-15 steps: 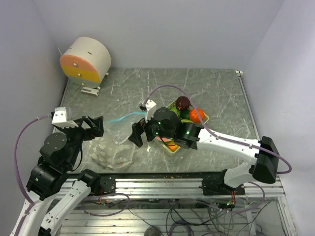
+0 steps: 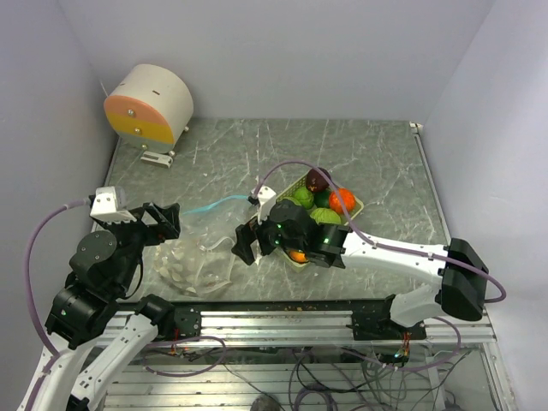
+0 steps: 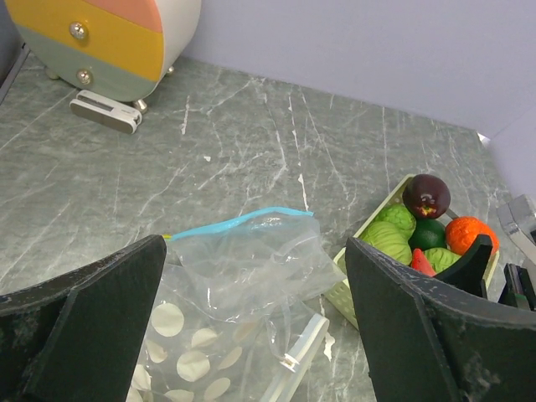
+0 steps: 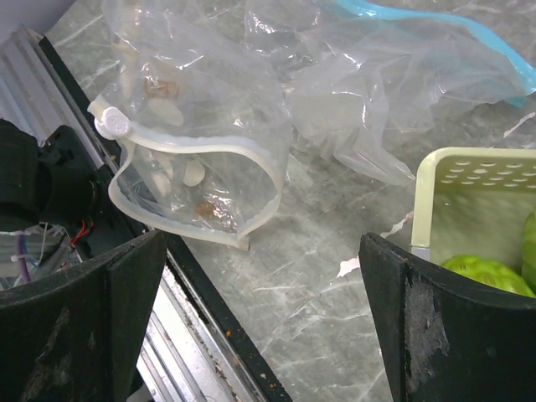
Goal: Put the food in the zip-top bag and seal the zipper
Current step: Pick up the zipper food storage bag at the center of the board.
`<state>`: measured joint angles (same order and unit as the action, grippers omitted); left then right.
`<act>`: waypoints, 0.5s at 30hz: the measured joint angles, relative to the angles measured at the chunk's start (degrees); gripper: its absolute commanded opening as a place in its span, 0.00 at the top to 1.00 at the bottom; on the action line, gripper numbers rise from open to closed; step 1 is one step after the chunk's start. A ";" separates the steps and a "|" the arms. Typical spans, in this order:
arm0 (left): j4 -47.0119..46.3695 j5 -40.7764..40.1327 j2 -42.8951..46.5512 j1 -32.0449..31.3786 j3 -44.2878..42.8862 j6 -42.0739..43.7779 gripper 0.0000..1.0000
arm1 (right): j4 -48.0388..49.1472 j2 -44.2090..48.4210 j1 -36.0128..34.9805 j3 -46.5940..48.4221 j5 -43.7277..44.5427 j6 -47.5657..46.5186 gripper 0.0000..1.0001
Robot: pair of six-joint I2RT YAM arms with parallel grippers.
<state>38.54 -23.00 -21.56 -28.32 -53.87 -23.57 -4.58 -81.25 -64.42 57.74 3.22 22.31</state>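
The blue strip runs along the edge of a separate clear bag (image 4: 360, 96), so the zip-top bag (image 4: 197, 117) will come away by itself when the robot lifts the zip-top bag's white zipper opening.
The zip-top bag (image 2: 195, 267) lies crumpled near the table's front edge, clear with pale dots, its white zipper mouth (image 4: 197, 159) gaping, with a second clear bag with a blue strip (image 3: 243, 219) behind it. The food sits in a pale green basket (image 2: 359, 205): a maroon piece (image 3: 425, 195), round green ones (image 3: 388, 241) and an orange one (image 3: 469, 233). My left gripper (image 2: 159, 221) is open above the bag's left end, holding nothing. My right gripper (image 2: 247, 242) is open and empty, low over bare table between the bag's mouth and the basket's corner (image 4: 452, 167).
A round drawer unit (image 2: 150, 104) with orange and yellow fronts stands at the back left. The metal rail (image 4: 193, 335) at the table's near edge runs in front of my right gripper. Walls close in the table on three sides.
My right gripper has dropped toward the near edge, uncovering more of the basket. The left arm and the bag have not moved.
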 measured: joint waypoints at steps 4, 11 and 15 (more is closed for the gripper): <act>-0.02 0.04 -0.04 0.00 0.00 0.00 0.00 | 1.92 -0.17 -0.04 -1.60 -1.03 0.59 0.02; 0.02 0.13 -0.72 0.00 0.00 -0.02 0.00 | 5.97 -3.30 -0.07 -5.01 -5.35 2.34 0.03; 0.11 0.13 -0.72 0.00 0.00 -0.02 0.00 | 8.50 -5.46 -0.11 -5.46 -7.15 2.45 0.04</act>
<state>38.65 -22.87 -22.28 -28.32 -53.87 -23.59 3.92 -86.72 -64.53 52.27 -3.92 24.75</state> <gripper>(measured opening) 0.998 0.965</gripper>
